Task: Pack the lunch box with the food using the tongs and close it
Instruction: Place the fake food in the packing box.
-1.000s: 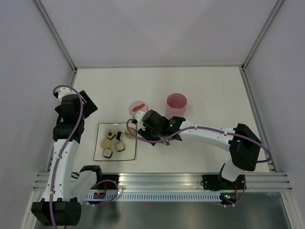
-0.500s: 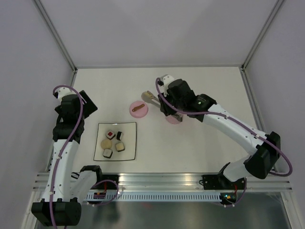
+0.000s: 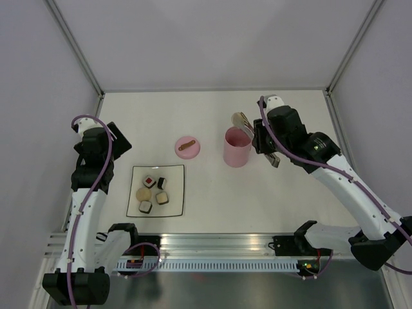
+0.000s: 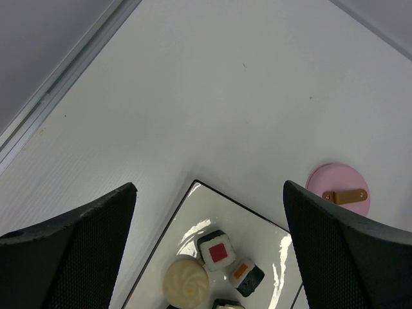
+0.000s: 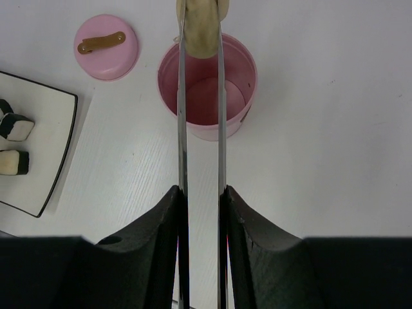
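Observation:
The ends of the tongs are holding the beige ball point(image 5: 202, 33) above the pink lunch box's rim. My right gripper should now move it until it is over the lunch box's opening point(image 5: 207, 91) and let it go there.
My right gripper point(image 3: 266, 145) point(image 5: 201, 193) is shut on the silver tongs point(image 5: 182, 116). The tong tips pinch a beige ball of food point(image 3: 242, 120) point(image 5: 201, 26) just above the far rim of the pink lunch box point(image 3: 237, 148) point(image 5: 207, 122), which stands upright and open. Its pink lid point(image 3: 187, 146) point(image 5: 106, 47) point(image 4: 339, 196), with a brown strip handle, lies flat on the table to the left. Several more food pieces point(image 3: 153, 192), among them a red-centred roll point(image 4: 217, 251) and a beige ball point(image 4: 186, 283), sit on the white plate point(image 3: 174, 174). My left gripper point(image 3: 116, 140) point(image 4: 209, 187) hangs open above the plate's far corner, holding nothing.
The white plate point(image 4: 199, 206) point(image 5: 38, 129) lies near the front left of the table. Grey walls and aluminium frame rails point(image 3: 212, 89) enclose the table on three sides. The left arm stands close to the left wall.
The right arm has swung from beside the plate up and right to the lunch box, carrying the tongs with a beige ball. Its jaws have narrowed slightly. The left arm has not moved.

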